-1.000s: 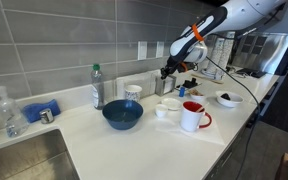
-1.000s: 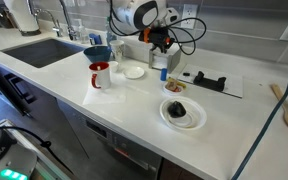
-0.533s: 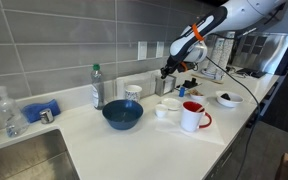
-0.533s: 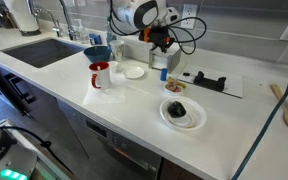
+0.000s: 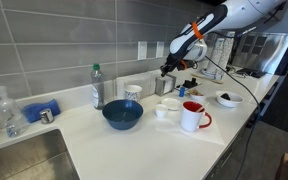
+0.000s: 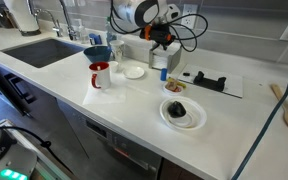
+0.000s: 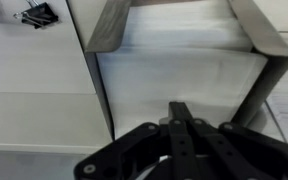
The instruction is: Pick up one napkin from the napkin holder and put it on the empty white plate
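Note:
I should open my gripper against the sheet (image 7: 181, 92) and pinch up a fold before I lift, because the top napkin (image 7: 144, 88) lies flat under my gripper's closed fingers.
The napkin holder (image 7: 109, 25) is a silver-grey metal frame with white sheets between its walls; it stands by the back wall in both exterior views (image 5: 165, 86) (image 6: 161, 61). My gripper (image 7: 180, 104) hangs tilted over it (image 5: 167, 70) (image 6: 161, 44). Its fingers are pressed together with their tips at the top napkin (image 7: 174, 65), which lies flat in the holder. The empty white plate (image 6: 134, 71) sits on the counter a little in front of the holder, also in an exterior view (image 5: 170, 103).
A white-and-red mug (image 5: 192, 116) (image 6: 100, 75) and a small white cup (image 5: 162, 112) stand near the plate. There is a blue bowl (image 5: 122, 114), a bottle (image 5: 97, 87), a plate with dark food (image 6: 183, 112), and a sink (image 6: 44, 50) at the counter's end.
The gripper has risen very slightly over the holder. Nothing else has moved.

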You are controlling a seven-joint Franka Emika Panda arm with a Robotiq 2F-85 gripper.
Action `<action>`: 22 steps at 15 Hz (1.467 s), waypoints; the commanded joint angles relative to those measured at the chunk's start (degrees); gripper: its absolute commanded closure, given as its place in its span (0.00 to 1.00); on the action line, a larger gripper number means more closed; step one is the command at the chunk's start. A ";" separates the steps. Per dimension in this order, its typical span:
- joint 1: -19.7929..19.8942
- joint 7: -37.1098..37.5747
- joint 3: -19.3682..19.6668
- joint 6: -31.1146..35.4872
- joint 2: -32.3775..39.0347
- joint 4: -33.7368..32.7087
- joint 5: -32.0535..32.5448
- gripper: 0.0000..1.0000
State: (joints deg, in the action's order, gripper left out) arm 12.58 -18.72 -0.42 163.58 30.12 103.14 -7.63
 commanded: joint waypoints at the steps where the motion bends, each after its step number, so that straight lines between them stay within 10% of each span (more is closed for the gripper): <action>1: 0.43 1.63 -0.46 0.16 0.27 -0.87 1.46 0.99; 7: 0.81 1.20 -1.01 -0.11 0.97 -1.27 1.17 0.59; 10: 0.95 1.26 -0.99 -0.27 1.36 -1.45 1.11 0.56; 22: 0.82 1.55 -0.78 -0.32 2.05 -1.58 1.39 0.81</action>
State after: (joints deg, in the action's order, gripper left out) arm 12.72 -18.54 -0.62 163.57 31.23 103.09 -7.63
